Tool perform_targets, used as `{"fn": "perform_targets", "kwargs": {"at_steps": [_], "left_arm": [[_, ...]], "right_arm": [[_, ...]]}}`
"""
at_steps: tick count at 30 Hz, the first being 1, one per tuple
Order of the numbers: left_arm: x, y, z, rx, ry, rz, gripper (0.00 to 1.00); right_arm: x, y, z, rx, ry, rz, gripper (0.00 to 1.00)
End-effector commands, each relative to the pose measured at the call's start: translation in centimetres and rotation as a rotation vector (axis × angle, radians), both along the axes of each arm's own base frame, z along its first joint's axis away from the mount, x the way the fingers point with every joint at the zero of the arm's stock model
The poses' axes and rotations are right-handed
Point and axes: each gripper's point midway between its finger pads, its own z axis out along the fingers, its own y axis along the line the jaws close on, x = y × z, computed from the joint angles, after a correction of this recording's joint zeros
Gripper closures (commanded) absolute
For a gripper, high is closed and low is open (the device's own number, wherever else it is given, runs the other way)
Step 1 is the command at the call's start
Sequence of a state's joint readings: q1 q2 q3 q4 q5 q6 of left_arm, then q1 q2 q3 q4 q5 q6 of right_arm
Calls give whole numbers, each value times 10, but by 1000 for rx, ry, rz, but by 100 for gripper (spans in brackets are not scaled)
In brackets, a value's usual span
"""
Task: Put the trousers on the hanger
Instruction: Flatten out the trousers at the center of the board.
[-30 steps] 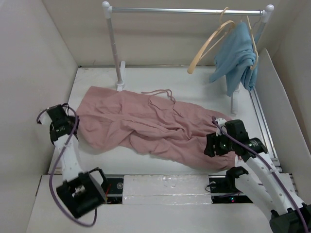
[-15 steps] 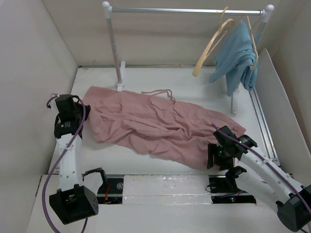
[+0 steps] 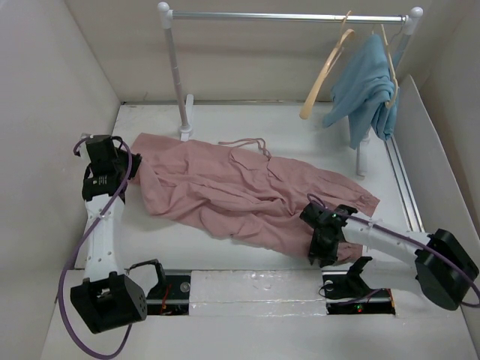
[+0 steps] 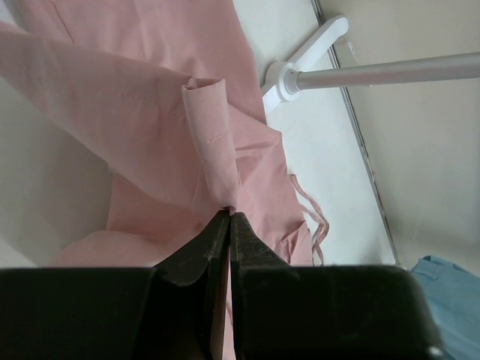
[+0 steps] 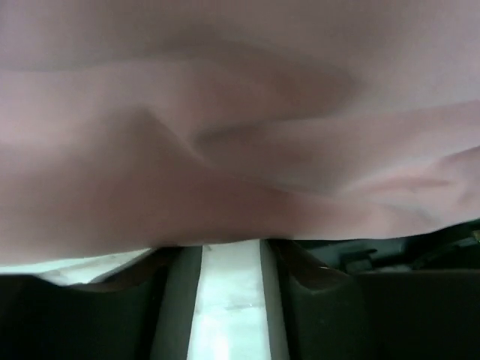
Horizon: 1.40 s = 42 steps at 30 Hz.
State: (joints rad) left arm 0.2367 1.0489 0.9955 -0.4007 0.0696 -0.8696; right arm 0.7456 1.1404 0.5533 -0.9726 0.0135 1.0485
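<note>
My right gripper should back off since the trousers slant and bunch along their near edge [image 3: 262, 240], then take their loose end's far corner [image 3: 373, 202] and pull them straight.
The dusty-pink trousers [image 3: 240, 195] lie crumpled across the white table, with the drawstring [image 3: 251, 145] at the far side. My left gripper [image 3: 137, 166] is at their left end and is shut on a fold of the pink cloth [image 4: 210, 142], which it lifts slightly; the jaws meet at the cloth [image 4: 229, 215]. My right gripper [image 3: 321, 241] is low at the trousers' near right edge. Its jaws stand open, and pink cloth [image 5: 240, 135] covers the fingertips [image 5: 174, 279]. The pale wooden hanger [image 3: 325, 73] hangs empty on the rail at the far right.
A metal clothes rail [image 3: 285, 16] spans the back, with its left post's foot [image 3: 185, 129] beside the trousers. It also shows in the left wrist view [image 4: 300, 67]. A light-blue garment [image 3: 366, 86] hangs on a second hanger at the rail's right end. Walls enclose the table on three sides.
My left gripper has moved away from the near edge and right, pulling the trousers' left end with it. My right arm has swung left and down to the trousers' near right edge.
</note>
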Motion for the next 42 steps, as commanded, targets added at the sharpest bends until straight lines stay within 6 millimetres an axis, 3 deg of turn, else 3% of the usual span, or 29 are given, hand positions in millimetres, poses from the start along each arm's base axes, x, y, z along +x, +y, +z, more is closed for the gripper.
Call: {"fn": "perform_targets", "kwargs": {"at_steps": [1,6,11,12,13,14,15,17,21,26,31,32,33,35,36,37,38,39,40,41,42], "left_arm": [[3,8,8,47,-27,20,100],[-1,19,-1,87,-12,68,100],[-6,19,-6,92,-15,75,100],[-8,19,-6,94,-8,77,100],[-9,21,-7,105,-5,86,100],[-11,23,-4,114,-12,92,100],[-12,24,-5,116,-8,99,100],[-10,22,-3,110,-15,89,100],[-8,21,-1,112,-17,79,100],[-3,18,-8,91,-15,61,100],[0,18,-6,87,-20,62,100],[1,18,-6,88,-19,61,100],[0,19,-6,93,-15,65,100],[0,21,-4,105,-11,70,100],[-1,22,-4,108,-10,73,100],[0,22,-3,108,-10,73,100],[0,22,-3,108,-9,73,100],[0,22,-3,107,-9,70,100],[1,21,-2,105,-11,70,100],[2,22,-3,104,-7,69,100],[1,22,-2,104,-7,69,100]], "right_arm": [[24,4,-8,-45,-112,-75,74],[46,0,4,-34,-246,13,100],[51,-1,13,-5,-282,125,100],[45,0,19,-3,-269,177,100],[41,-2,24,-2,-258,191,98],[38,-3,34,6,-277,202,75],[30,-8,42,-8,-269,194,59],[34,-15,53,13,-356,128,29],[39,-21,53,81,-420,23,28],[32,-21,22,129,-313,-64,30],[48,-17,13,94,-280,-49,38],[50,-22,12,67,-269,-27,44],[66,-21,30,48,-315,-10,45],[91,-46,56,-117,-412,50,47],[109,-54,87,-155,-489,43,49],[122,-73,105,-241,-548,38,49],[137,-97,128,-297,-606,7,44],[141,-98,132,-307,-627,56,40],[149,-124,137,-321,-631,-34,36],[154,-140,140,-346,-635,7,31],[172,-152,147,-342,-712,-28,30]]}}
